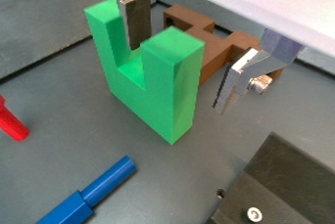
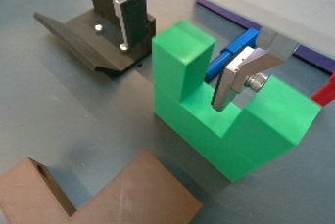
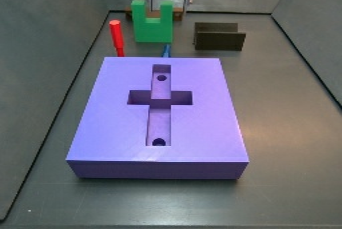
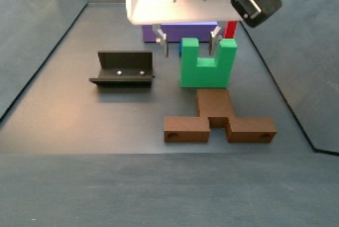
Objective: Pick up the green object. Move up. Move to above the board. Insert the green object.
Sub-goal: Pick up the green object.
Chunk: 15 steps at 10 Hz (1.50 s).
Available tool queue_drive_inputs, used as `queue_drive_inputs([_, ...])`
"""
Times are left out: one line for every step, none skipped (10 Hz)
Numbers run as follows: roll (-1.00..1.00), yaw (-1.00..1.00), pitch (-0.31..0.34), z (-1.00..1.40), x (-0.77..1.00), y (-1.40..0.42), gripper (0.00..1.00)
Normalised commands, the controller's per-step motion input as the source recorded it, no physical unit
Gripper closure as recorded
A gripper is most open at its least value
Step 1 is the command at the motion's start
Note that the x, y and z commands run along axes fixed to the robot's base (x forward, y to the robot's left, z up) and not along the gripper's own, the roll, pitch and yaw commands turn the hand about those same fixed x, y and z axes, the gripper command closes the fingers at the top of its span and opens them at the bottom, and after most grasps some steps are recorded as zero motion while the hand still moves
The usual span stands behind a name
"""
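Note:
The green object (image 3: 154, 34) will stay level when I lift it by the one peg between my fingers, because that peg has flat, straight sides (image 1: 190, 81).
The green object (image 1: 147, 86) stands upright on the grey floor, prongs up; it also shows in a wrist view (image 2: 222, 120) and in both side views (image 3: 147, 18) (image 4: 205, 64). My gripper (image 1: 183, 47) is low over it and open. It straddles one prong: one finger (image 1: 132, 21) is in the notch, the other finger (image 1: 233, 83) is outside the prong, with gaps on both sides. In a wrist view the gripper (image 2: 183, 47) stands likewise. The purple-blue board (image 3: 160, 113) with its cross recess lies apart from the block; its edge shows behind the gripper (image 4: 192, 31).
A brown block (image 4: 219, 124) lies on the floor beside the green object (image 1: 197, 30). The dark fixture (image 4: 123, 69) stands to one side (image 2: 92, 42). A red cylinder (image 3: 116, 35) stands near the block. A blue piece (image 1: 85, 199) lies by the board.

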Motion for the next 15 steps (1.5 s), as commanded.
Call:
queue_drive_inputs([-0.12, 0.01, 0.0, -0.22, 0.01, 0.0, 0.0])
queue_drive_inputs([-0.12, 0.01, 0.0, -0.18, 0.0, -0.02, 0.0])
queue_drive_inputs([-0.09, 0.0, 0.0, -0.12, 0.0, -0.07, 0.0])
queue_drive_inputs([-0.07, 0.0, 0.0, -0.03, 0.0, -0.1, 0.0])
queue_drive_inputs([-0.01, 0.0, 0.0, 0.0, 0.02, -0.1, 0.0])
queue_drive_inputs([0.0, 0.0, 0.0, -0.09, 0.0, 0.0, 0.0])
queue_drive_inputs([0.0, 0.05, 0.0, -0.08, 0.0, 0.04, 0.0])
queue_drive_inputs([-0.01, 0.1, 0.0, -0.11, 0.0, 0.0, 0.0])
queue_drive_inputs([-0.01, 0.11, 0.004, -0.09, 0.0, 0.0, 0.0])
queue_drive_inputs([-0.01, 0.11, 0.003, -0.07, 0.0, 0.0, 0.0])
queue_drive_inputs([-0.01, 0.0, 0.003, -0.07, 0.0, 0.0, 0.0])
queue_drive_inputs([-0.02, -0.09, 0.0, -0.06, 0.03, 0.0, 0.0])
queue_drive_inputs([-0.02, -0.15, 0.001, -0.04, 0.02, 0.0, 0.0])
queue_drive_inputs([0.0, -0.06, 0.007, 0.0, 0.0, 0.0, 0.0])
queue_drive_inputs([0.0, 0.0, 0.0, 0.0, 0.0, 0.0, 0.0])
